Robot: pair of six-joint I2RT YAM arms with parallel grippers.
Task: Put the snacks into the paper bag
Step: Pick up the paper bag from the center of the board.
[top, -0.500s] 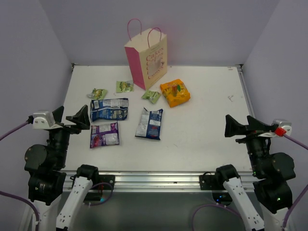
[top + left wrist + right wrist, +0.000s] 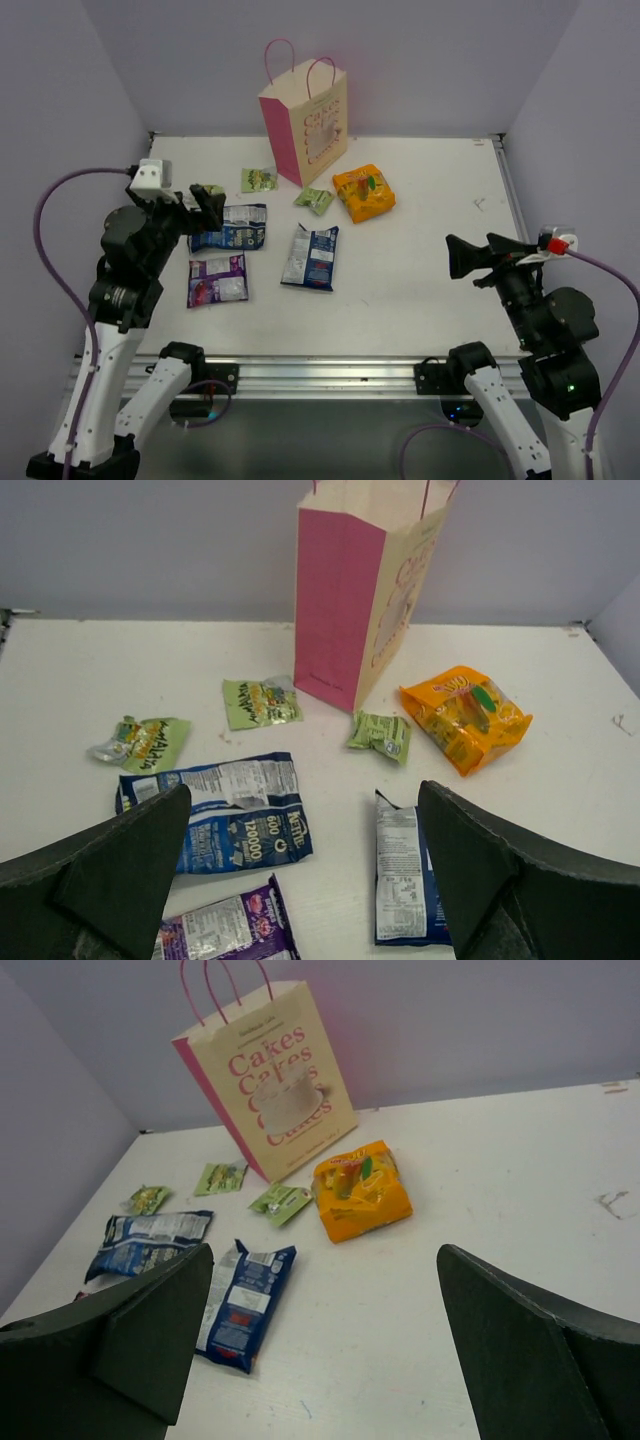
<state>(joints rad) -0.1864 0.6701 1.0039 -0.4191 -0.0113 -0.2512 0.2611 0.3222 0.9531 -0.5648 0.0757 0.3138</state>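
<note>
I can see the paper bag upright and the near pink handle (image 2: pixel 308 77) standing free above the paper bag's rim, so my left gripper should go next toward that rim (image 2: pixel 309 102) and close there.
The paper bag (image 2: pixel 305 125) stands upright at the back, cream with a pink side and "Cakes" print; it also shows in the left wrist view (image 2: pixel 345 590) and the right wrist view (image 2: pixel 275 1085). On the table lie the orange packet (image 2: pixel 364 192), two dark blue packets (image 2: pixel 232 228) (image 2: pixel 311 257), the purple packet (image 2: pixel 217 279) and green packets (image 2: pixel 259 179) (image 2: pixel 314 200). The green packets (image 2: pixel 140 742) show in both wrist views. My left gripper (image 2: pixel 205 205) (image 2: pixel 303 790) is open and empty above the left blue packet. My right gripper (image 2: pixel 470 255) (image 2: pixel 325 1250) is open and empty at the right.
The white table (image 2: pixel 430 200) ends at a metal rail along the near edge (image 2: pixel 320 370). Lilac walls close in the back and both sides. A purple cable (image 2: pixel 60 220) loops off the left arm. A small mark (image 2: pixel 480 204) sits on the right part of the table.
My left arm has risen and swung forward over the left packets, hiding one green packet in the top view. My right gripper has shifted a little left and forward. The packets have not moved.
</note>
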